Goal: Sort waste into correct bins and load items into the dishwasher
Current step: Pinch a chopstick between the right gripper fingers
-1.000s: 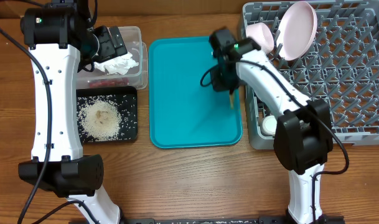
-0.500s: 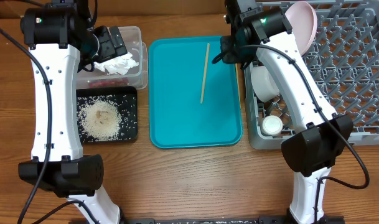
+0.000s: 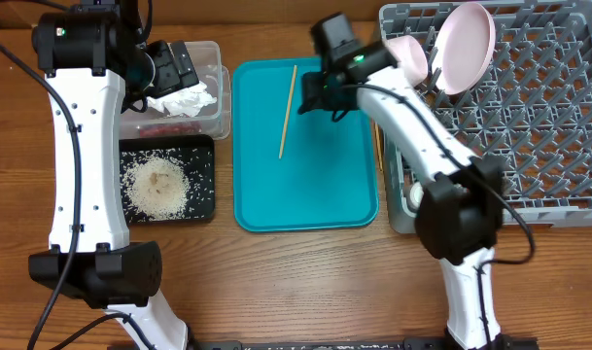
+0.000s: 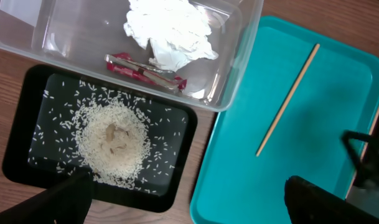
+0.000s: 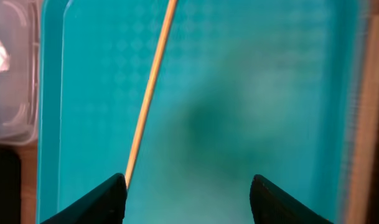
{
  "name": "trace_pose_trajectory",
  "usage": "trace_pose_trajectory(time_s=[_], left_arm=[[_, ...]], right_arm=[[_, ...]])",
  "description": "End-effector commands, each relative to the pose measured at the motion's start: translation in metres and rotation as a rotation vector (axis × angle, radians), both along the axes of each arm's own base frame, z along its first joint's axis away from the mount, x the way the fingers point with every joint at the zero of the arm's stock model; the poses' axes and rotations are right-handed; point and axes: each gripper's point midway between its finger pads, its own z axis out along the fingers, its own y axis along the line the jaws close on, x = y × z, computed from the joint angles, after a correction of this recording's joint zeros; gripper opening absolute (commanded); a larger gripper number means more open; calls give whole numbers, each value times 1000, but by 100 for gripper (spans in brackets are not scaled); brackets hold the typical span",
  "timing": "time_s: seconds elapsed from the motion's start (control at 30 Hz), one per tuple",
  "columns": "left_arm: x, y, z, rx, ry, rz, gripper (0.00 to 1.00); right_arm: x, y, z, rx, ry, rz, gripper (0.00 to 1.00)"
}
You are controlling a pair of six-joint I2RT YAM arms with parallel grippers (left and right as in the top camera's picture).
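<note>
The robot's open fingers face across the chopstick's narrow width (image 3: 288, 112), so its right gripper should go on down toward the chopstick's near end (image 3: 282, 152) before it closes there.
One wooden chopstick (image 3: 288, 112) lies slanted on the teal tray (image 3: 315, 190). My right gripper (image 3: 320, 87) hovers open above the tray's far end. In the right wrist view the chopstick (image 5: 149, 87) runs down to the left finger, and nothing sits between the fingers of the gripper (image 5: 189, 199). A pink plate (image 3: 468, 39) and a bowl (image 3: 408, 53) stand in the grey dish rack (image 3: 548, 126). My left gripper (image 4: 195, 202) is open and empty above the bins. The napkin (image 4: 170, 28) and foil wrapper (image 4: 145, 70) lie in the clear tub (image 4: 239, 62). Rice (image 4: 111, 137) is piled in the black tray (image 4: 183, 186).
The teal tray sits between the bins on the left and the rack on the right, with a narrow strip of wooden table (image 3: 305, 282) around them. The right arm's links (image 3: 441, 156) cross the rack's left edge.
A second ago the right gripper was shut, low over the tray's right side. It has since opened and swung to the tray's far end. The chopstick now lies loose on the tray, further left.
</note>
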Motion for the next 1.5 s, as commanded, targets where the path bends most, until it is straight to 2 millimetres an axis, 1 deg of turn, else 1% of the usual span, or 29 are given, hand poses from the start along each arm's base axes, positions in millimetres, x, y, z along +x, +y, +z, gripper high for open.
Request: trace_pose_trajectory(time_s=[0.0, 0.13, 0.23, 0.3, 0.43, 0.6, 0.63, 0.67, 0.77, 0.87, 0.97, 1.07, 1.13, 1.2, 1.23, 1.3, 1.33, 1.4, 1.47], left_arm=[[2, -2, 8, 5, -27, -10, 100], [2, -2, 8, 5, -27, -10, 100], [2, -2, 8, 5, -27, -10, 100], [2, -2, 8, 5, -27, -10, 100], [2, -2, 8, 5, -27, -10, 100], [2, -2, 8, 5, -27, -10, 100], [2, -2, 8, 5, -27, -10, 100], [2, -2, 8, 5, -27, -10, 100], [2, -2, 8, 5, -27, -10, 100], [2, -2, 8, 5, -27, -10, 100], [2, -2, 8, 5, -27, -10, 100], [2, -2, 8, 5, -27, -10, 100], [2, -2, 8, 5, -27, -10, 100], [2, -2, 8, 5, -27, -10, 100], [2, -2, 8, 5, -27, -10, 100], [2, -2, 8, 5, -27, -10, 100], [2, -2, 8, 5, -27, -10, 100], [2, -2, 8, 5, -27, -10, 100], [2, -2, 8, 5, -27, -10, 100]], right_arm=[[-10, 27, -25, 23, 41, -10, 66], [-14, 52, -33, 1, -1, 14, 66], [-13, 64, -39, -60, -67, -25, 66], [-13, 65, -41, -94, -94, -52, 66], [-11, 61, -50, -143, -116, -94, 63], [-12, 59, -73, -168, -85, -92, 62], [-13, 59, -75, -170, -83, -91, 61], [-13, 58, -78, -175, -78, -91, 58], [-13, 58, -79, -175, -77, -91, 48], [-16, 59, -81, -170, -63, -85, 41], [-29, 61, -89, -152, 8, -83, 36], [-46, 52, -95, -180, 88, -102, 31], [-54, 46, -97, -208, 119, -100, 29], [-60, 41, -99, -227, 142, -99, 23], [-61, 40, -99, -232, 147, -98, 21], [-62, 39, -99, -235, 150, -97, 11], [-61, 39, -98, -235, 149, -95, 9], [-59, 40, -96, -232, 142, -88, 5], [-56, 40, -89, -234, 134, -69, 4]])
